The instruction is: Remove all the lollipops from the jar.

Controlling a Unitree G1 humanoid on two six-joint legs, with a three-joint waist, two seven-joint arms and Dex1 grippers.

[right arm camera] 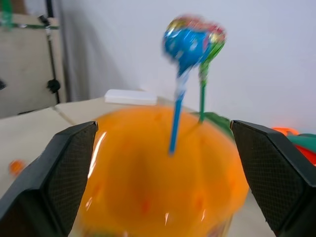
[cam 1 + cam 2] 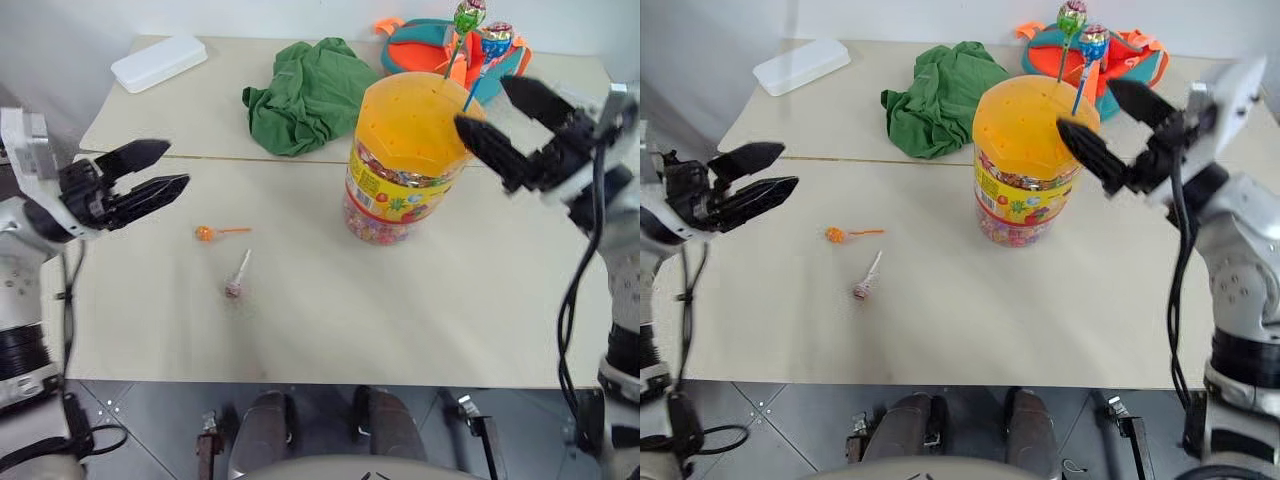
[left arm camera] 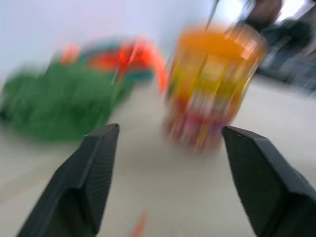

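The blue lollipop (image 2: 496, 40) is between my right gripper and the green lollipop, and it is far from my left gripper. So my right gripper should take the blue stick (image 2: 474, 90) out first.
The jar (image 2: 408, 165) stands right of the table's middle, clear with an orange dome lid (image 1: 158, 168). Two lollipops stick up from the lid on the far right side. One is green-wrapped (image 2: 468, 15) and one blue-wrapped on a blue stick (image 1: 190, 42). Two more lollipops lie on the table left of the jar, an orange one (image 2: 205, 233) and a pinkish one on a white stick (image 2: 234, 288). My right gripper (image 2: 482, 102) hovers open at the jar's upper right, near the standing sticks, holding nothing. My left gripper (image 2: 175, 166) is open and empty, above the table's left side.
A crumpled green cloth (image 2: 310, 90) lies behind the jar to the left. A teal-and-orange bag (image 2: 420, 45) sits behind the jar at the far edge. A white flat box (image 2: 158, 62) rests at the far left corner.
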